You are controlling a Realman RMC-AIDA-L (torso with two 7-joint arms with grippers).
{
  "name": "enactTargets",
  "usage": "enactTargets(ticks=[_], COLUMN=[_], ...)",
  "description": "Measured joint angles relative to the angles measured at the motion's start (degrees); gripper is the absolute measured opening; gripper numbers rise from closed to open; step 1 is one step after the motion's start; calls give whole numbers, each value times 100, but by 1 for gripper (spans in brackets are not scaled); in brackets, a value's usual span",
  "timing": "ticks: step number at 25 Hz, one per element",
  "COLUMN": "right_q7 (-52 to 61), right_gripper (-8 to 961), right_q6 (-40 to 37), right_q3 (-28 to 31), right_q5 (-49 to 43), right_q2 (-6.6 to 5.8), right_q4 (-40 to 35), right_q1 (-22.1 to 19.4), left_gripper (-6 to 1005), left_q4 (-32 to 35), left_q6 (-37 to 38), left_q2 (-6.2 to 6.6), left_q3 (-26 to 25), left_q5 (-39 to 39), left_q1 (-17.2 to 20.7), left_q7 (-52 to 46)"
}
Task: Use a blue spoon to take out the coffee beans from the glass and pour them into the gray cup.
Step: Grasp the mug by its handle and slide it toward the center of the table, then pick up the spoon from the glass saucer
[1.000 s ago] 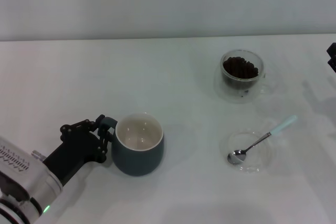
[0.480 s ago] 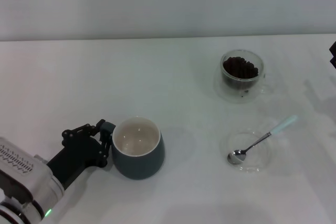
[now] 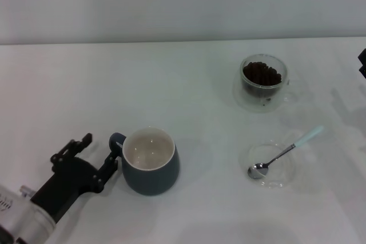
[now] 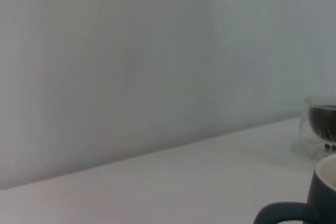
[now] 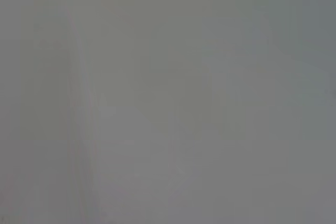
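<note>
My gripper will push the blue spoon's bowl (image 3: 258, 170) into the coffee beans (image 3: 262, 74). The beans lie in a loose pile, so they will move apart and cover the spoon's bowl.
The gray cup (image 3: 150, 162) stands upright at the front left with its cream inside bare and its handle toward my left gripper (image 3: 101, 148). That gripper is open, just left of the handle and holding nothing. The glass (image 3: 263, 82) holding the coffee beans (image 3: 262, 74) stands at the back right. The blue spoon (image 3: 284, 151) lies with its bowl on a clear saucer (image 3: 280, 179) and its handle pointing back right. The left wrist view shows the cup (image 4: 325, 192) and the glass (image 4: 319, 129) at its edge. My right gripper (image 3: 362, 63) only peeks in at the right edge.
The white table (image 3: 189, 90) runs to a pale wall at the back. The right wrist view shows only flat grey.
My left gripper was shut on the cup's handle; it has opened, let go and drawn back toward the front left. The cup slid slightly forward before that and now stands still.
</note>
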Motion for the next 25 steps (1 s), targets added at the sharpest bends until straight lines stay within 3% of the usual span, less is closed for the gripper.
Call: enactTargets(ticks=[4,7,13,19,25], right_q7=[783,2235,3972,4732,4981], right_gripper=[779,777,759,738,731], right_q6=[118,520,941,1008,988], right_q3=[31,-7,-455,-490,-542], right_q5=[12,-39,-577,-1190,-1576], right_q2=[1,-58,-192,-183,-92], right_q4=[60,70,140,186,188], right_q1=[-11,-58,-118,-149,-125], left_gripper=[520,637,880,874,873], left_q4=[-30,-47,-76,-251,-286], left_q6=[437,819,1790,2011,2026], left_q2=[8,13,14,25,29], left_q3=[-22,-25,-27,-28,-26], left_q5=[-157,-466,-1691,-2279,-2357], left_q1=[330,604,1119,1160,1090], left_q7=[1,2,-4,-51,-54])
